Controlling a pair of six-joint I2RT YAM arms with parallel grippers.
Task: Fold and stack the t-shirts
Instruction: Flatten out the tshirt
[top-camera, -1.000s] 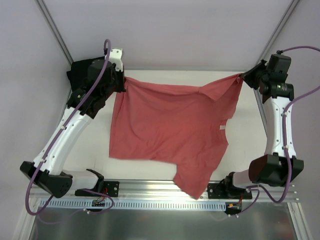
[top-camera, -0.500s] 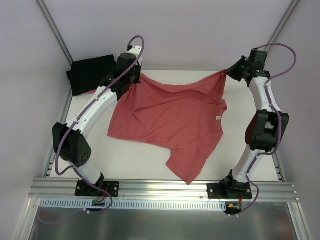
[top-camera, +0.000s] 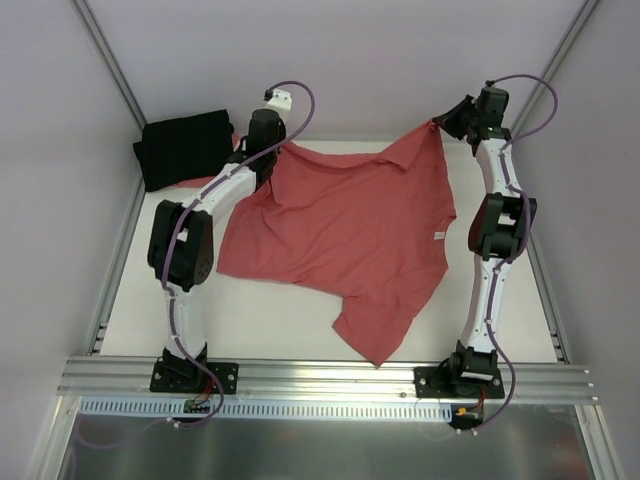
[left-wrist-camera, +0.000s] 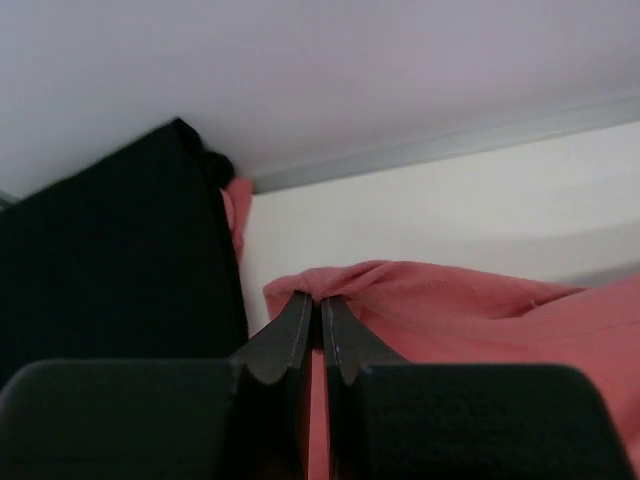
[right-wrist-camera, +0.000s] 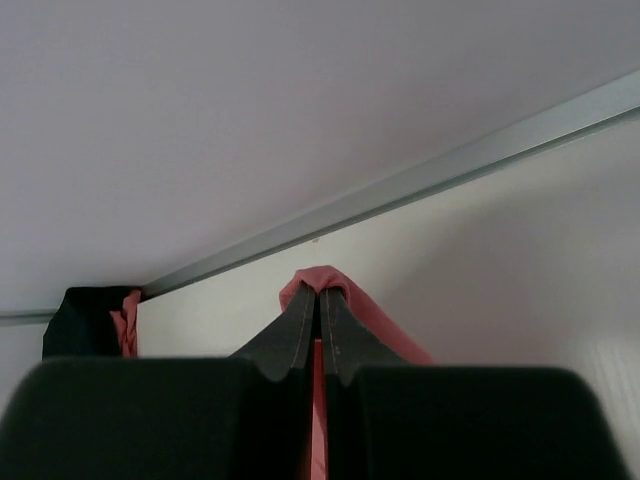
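Note:
The coral-red t-shirt's near edge (top-camera: 298, 281) slopes away from the bar, so I should let go of the t-shirt's far corners and then drag that edge (top-camera: 256, 264) closer with my open left gripper.
The coral-red t-shirt (top-camera: 345, 225) lies spread across the white table (top-camera: 270, 325), a sleeve trailing toward the near edge. My left gripper (top-camera: 283, 150) is shut on its far left corner; in the left wrist view the gripper (left-wrist-camera: 320, 300) pinches a fold of red cloth (left-wrist-camera: 480, 320). My right gripper (top-camera: 440, 124) is shut on the far right corner, held a little above the table; in the right wrist view it (right-wrist-camera: 318, 292) grips the bunched red cloth (right-wrist-camera: 385, 325). The black t-shirt (top-camera: 183, 148) lies folded in the far left corner, also visible as a dark mass (left-wrist-camera: 110, 260).
A grey back wall (top-camera: 350, 60) and metal frame posts (top-camera: 110, 65) close the far side. An aluminium rail (top-camera: 320, 375) with both arm bases runs along the near edge. A bit of red cloth (left-wrist-camera: 236, 205) shows beside the black shirt.
Both arms have stretched out toward the far edge, dragging the red shirt's two corners back and inward. The shirt slid away from the near rail. Both grippers stayed shut.

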